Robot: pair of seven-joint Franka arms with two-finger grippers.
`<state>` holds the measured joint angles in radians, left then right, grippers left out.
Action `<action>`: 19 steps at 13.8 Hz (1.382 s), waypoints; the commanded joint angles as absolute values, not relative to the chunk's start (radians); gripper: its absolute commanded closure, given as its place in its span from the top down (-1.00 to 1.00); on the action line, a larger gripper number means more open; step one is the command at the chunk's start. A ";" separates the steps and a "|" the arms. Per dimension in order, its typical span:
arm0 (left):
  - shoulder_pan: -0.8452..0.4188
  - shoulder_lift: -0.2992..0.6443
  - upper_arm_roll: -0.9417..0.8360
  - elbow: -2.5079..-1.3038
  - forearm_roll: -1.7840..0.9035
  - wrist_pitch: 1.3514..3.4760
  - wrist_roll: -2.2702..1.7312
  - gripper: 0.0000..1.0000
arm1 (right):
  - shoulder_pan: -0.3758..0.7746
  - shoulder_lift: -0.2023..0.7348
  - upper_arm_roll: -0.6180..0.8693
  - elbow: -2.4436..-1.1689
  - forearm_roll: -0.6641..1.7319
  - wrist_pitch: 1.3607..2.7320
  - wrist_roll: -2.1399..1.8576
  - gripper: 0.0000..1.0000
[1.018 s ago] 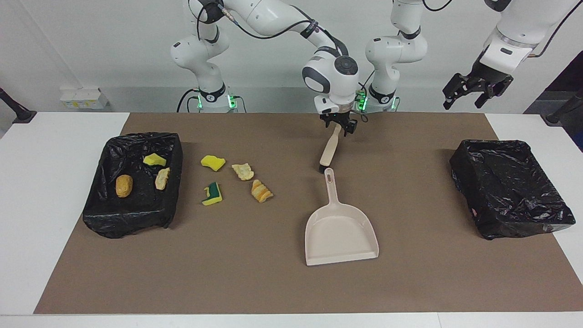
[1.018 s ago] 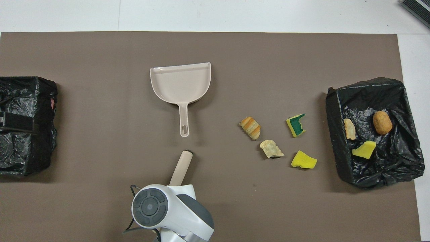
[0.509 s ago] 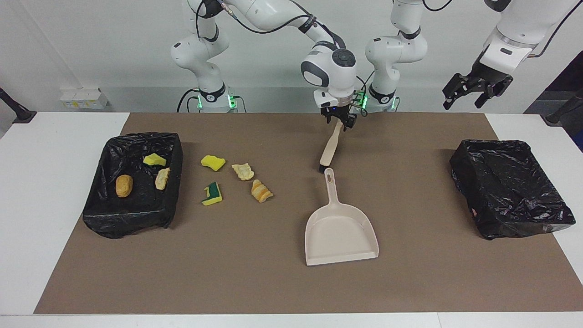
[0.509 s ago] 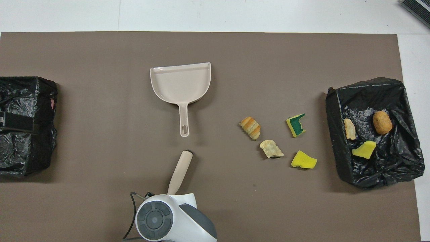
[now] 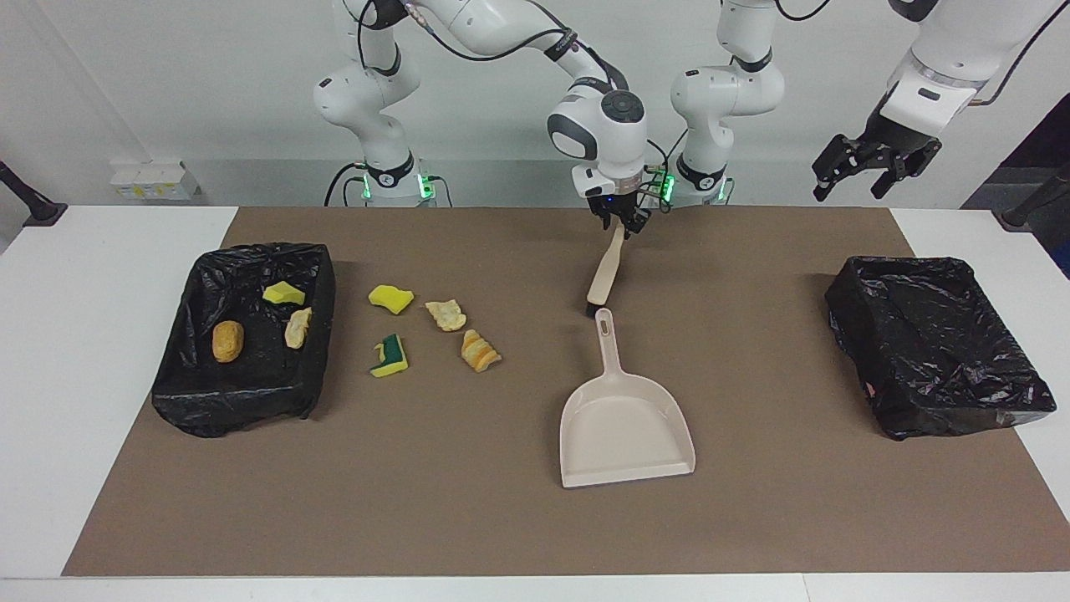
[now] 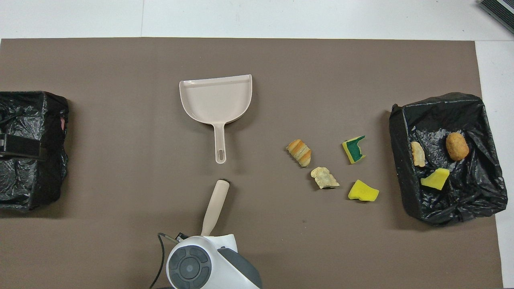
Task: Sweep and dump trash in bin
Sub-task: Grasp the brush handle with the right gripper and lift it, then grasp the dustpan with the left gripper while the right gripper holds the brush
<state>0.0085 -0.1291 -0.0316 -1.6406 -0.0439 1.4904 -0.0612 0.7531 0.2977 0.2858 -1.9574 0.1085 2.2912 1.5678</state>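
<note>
My gripper will carry the dustpan [image 6: 216, 98], and all the scraps from the mat should travel together inside because its wide pan has a raised, curved rim [image 6: 191, 114].
Several scraps of trash lie on the brown mat: a yellow sponge chunk [image 5: 390, 298] [image 6: 363, 191], a pale bread piece [image 5: 446, 314], an orange striped piece [image 5: 480, 350] and a green-and-yellow sponge [image 5: 389, 356]. Three more scraps [image 5: 283, 293] sit in the black-lined bin [image 5: 251, 393] at the right arm's end. The beige brush [image 5: 604, 272] [image 6: 215, 204] lies mid-mat, nearer to the robots than the dustpan [image 5: 623, 418] [image 6: 217, 100]. My right gripper [image 5: 619, 224] is shut on the tip of the brush's handle. My left gripper [image 5: 873, 167] waits raised and open.
A second black-lined bin [image 5: 936, 334] [image 6: 32, 176] stands at the left arm's end of the mat. White table shows around the mat [image 5: 501, 518]. The dustpan's handle points at the brush's head.
My right gripper has drawn back along the brush handle toward the robots and closed on its tip. The brush, dustpan, scraps and left arm have not moved.
</note>
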 commanded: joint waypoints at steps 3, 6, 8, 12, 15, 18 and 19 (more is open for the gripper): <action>0.008 -0.152 -0.032 -1.661 -0.029 1.480 -0.052 1.00 | 0.742 0.276 0.291 -1.980 0.135 2.321 1.491 -1.00; 0.006 -0.152 -0.032 -1.664 -0.029 1.485 -0.054 1.00 | 0.730 0.256 0.288 -1.980 0.126 2.298 1.503 -1.00; 0.000 -0.158 -0.032 -1.696 -0.031 1.515 -0.060 1.00 | 0.698 0.223 0.285 -1.987 0.127 2.210 1.514 -1.00; -0.046 -0.123 -0.034 -1.707 -0.035 1.643 -0.080 1.00 | 0.588 0.067 0.285 -2.048 0.123 2.008 1.506 -1.00; -0.158 -0.022 -0.034 -1.706 -0.037 1.825 -0.289 1.00 | 0.458 -0.113 0.285 -2.161 0.123 1.850 1.392 -1.00; -0.262 0.078 -0.035 -1.706 -0.037 1.994 -0.391 1.00 | 0.347 -0.201 0.284 -2.230 0.121 1.703 1.315 -1.00; -0.287 0.110 -0.035 -1.703 -0.037 2.014 -0.394 1.00 | 0.306 -0.213 0.284 -2.253 0.121 1.656 1.278 -1.00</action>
<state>-0.2400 0.0599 -0.0507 -1.7147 -0.0451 1.9692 -0.3696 0.3687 -0.1556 0.2727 -2.1733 0.1094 1.6951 1.3450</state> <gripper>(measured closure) 0.000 0.736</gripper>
